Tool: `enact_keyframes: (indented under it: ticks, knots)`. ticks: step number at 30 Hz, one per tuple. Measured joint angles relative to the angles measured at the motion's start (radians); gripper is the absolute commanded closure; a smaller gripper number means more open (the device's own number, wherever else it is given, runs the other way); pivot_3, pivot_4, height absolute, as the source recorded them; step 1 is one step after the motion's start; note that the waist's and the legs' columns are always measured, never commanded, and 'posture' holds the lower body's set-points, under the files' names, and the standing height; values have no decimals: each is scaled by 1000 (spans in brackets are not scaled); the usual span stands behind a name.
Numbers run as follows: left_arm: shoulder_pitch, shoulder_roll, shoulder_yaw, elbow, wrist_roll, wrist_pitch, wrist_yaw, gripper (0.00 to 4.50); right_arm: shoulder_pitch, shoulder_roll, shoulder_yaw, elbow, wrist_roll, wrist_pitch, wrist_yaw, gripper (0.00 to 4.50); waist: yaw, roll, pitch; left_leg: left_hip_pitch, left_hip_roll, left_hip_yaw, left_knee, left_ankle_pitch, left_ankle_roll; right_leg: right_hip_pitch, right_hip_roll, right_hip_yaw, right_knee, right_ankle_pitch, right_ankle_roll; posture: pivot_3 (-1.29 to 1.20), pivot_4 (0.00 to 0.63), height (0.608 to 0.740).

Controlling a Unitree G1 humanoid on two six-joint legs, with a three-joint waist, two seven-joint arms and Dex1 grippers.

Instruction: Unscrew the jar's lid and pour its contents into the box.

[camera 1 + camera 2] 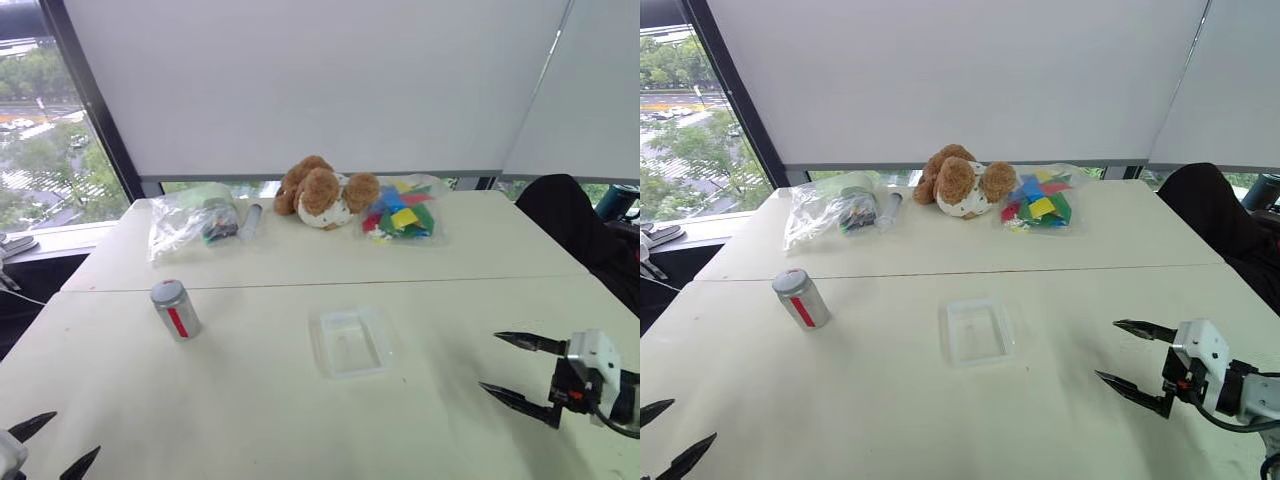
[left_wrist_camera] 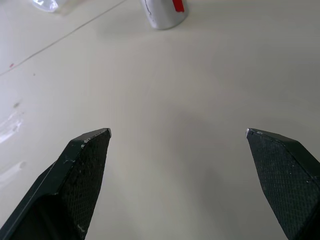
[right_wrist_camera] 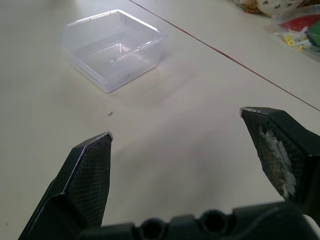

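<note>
The grey lid [image 1: 168, 291] shuts the opaque silver-grey jar [image 1: 178, 314]. I should expect a few small brown pieces hidden inside the jar to tumble out when I pour.
The jar [image 1: 176, 312], a small silver-grey cylinder with a red stripe, stands on the left side of the cream table with its grey lid [image 1: 167, 292] on top. Its contents are hidden inside. The box [image 1: 350, 342], a shallow clear plastic tray, lies empty near the middle of the table, to the right of the jar. My left gripper [image 1: 58, 443] is open at the near left corner, well short of the jar [image 2: 162, 12], with nothing between its fingers. My right gripper [image 1: 494, 362] is open at the near right and points toward the box [image 3: 112, 47], a little way from it.
Along the table's far edge lie a clear bag of odds and ends [image 1: 190, 222], a slim clear tube [image 1: 251, 220], a brown teddy bear [image 1: 322, 192] and a bag of coloured pieces [image 1: 402, 212]. A dark chair [image 1: 570, 225] stands beyond the right edge. A seam [image 1: 330, 283] crosses the table.
</note>
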Motion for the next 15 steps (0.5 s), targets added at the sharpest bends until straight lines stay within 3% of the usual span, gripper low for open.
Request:
enact_keyframes:
  ticks: [8,11,15]
  knots:
    - [3,-43,6,-66,-29,84,46,33,-90,51,56,0,24,47,-21,0,-5,-1,1,1,0,1,0,2,3,0,1,0,1,0,0,0,150,740]
    - [-5,-134,17,-130,-135,150,106,33,-196,169,98,-68,121,67,-41,0,-13,-1,1,2,3,2,0,2,3,1,1,0,2,1,-1,0,150,740]
    - [-28,-295,43,-181,-196,186,268,33,-284,239,152,-117,152,63,-37,0,-5,-2,1,2,3,1,1,2,3,1,2,-1,2,1,0,0,150,740]
